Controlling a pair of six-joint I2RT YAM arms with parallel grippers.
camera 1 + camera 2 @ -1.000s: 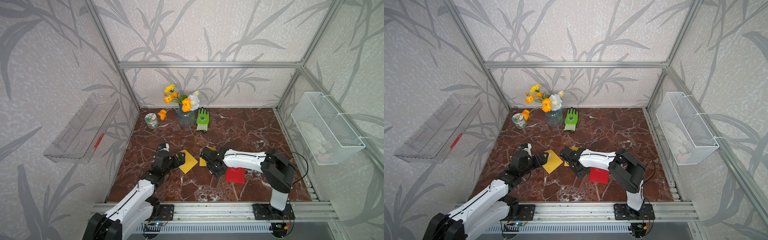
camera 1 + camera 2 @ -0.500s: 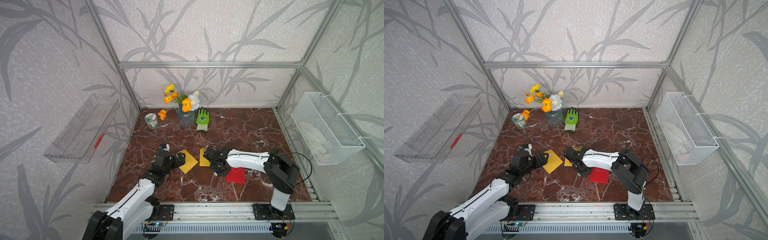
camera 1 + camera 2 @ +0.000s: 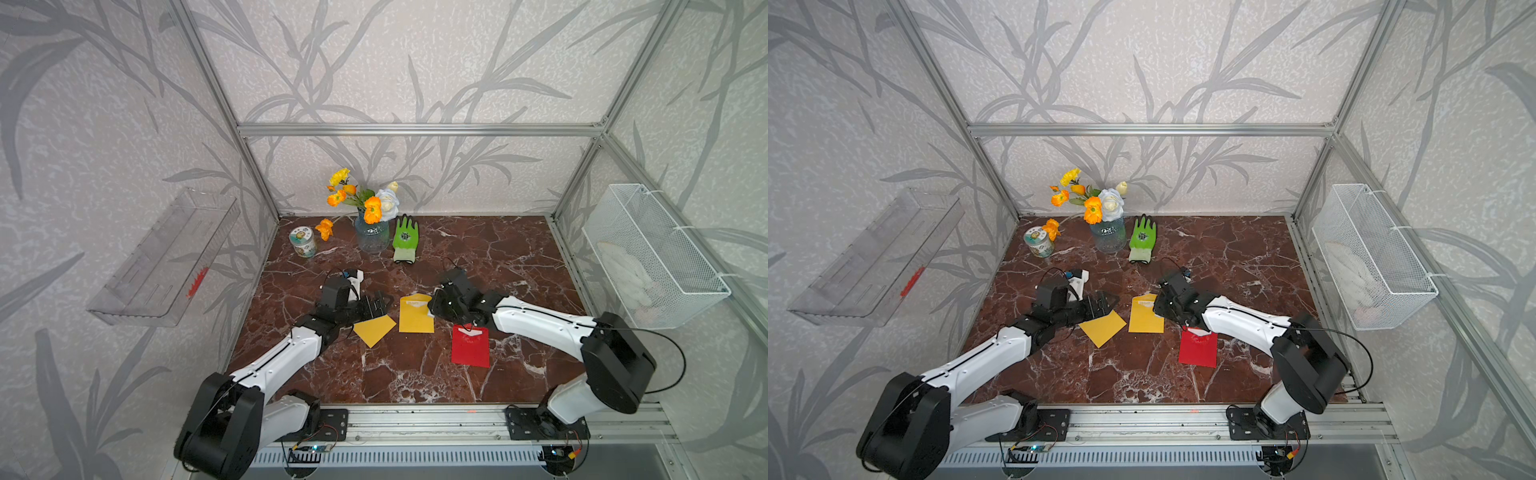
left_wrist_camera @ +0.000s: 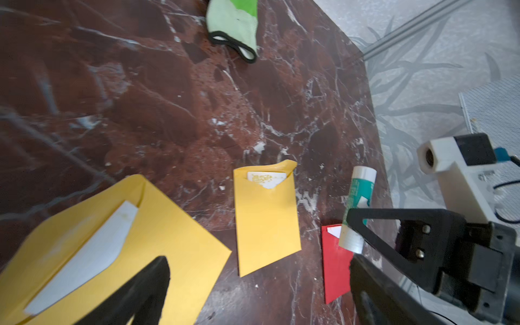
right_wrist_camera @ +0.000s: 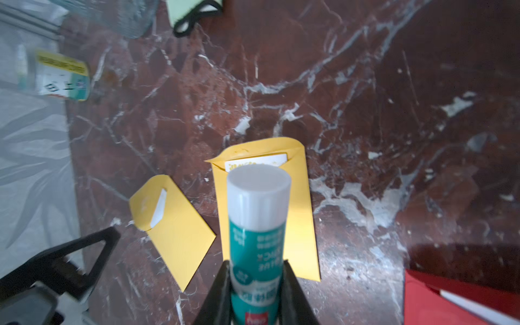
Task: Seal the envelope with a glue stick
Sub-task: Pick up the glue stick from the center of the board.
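The glue stick in my right gripper has the white cap point(image 5: 259, 195) over it, so my left gripper should reach across to the cap and help uncap the glue stick before gluing.
My right gripper point(image 5: 256, 263) is shut on the glue stick point(image 5: 257, 225), a white tube with a teal label and a white cap. The capped end points over a yellow envelope point(image 5: 298, 219) whose flap stands open with a white card inside. In both top views this gripper point(image 3: 432, 307) point(image 3: 1158, 309) hovers at that envelope's point(image 3: 415, 316) point(image 3: 1146, 316) right edge. A second yellow envelope point(image 3: 374, 330) lies tilted to its left, under my open left gripper point(image 3: 376, 305) point(image 4: 257, 261). The left wrist view shows the glue stick point(image 4: 358, 197) held clear of the table.
A red envelope point(image 3: 470, 351) lies just right of the yellow ones, partly under the right arm. At the back stand a flower vase point(image 3: 372, 237), a green glove point(image 3: 405, 239) and a tin can point(image 3: 302, 242). A wire basket point(image 3: 648, 257) hangs on the right wall.
My right gripper has shut on the glue stick and drawn back to the right, uncovering the middle yellow envelope. The left arm has moved too.
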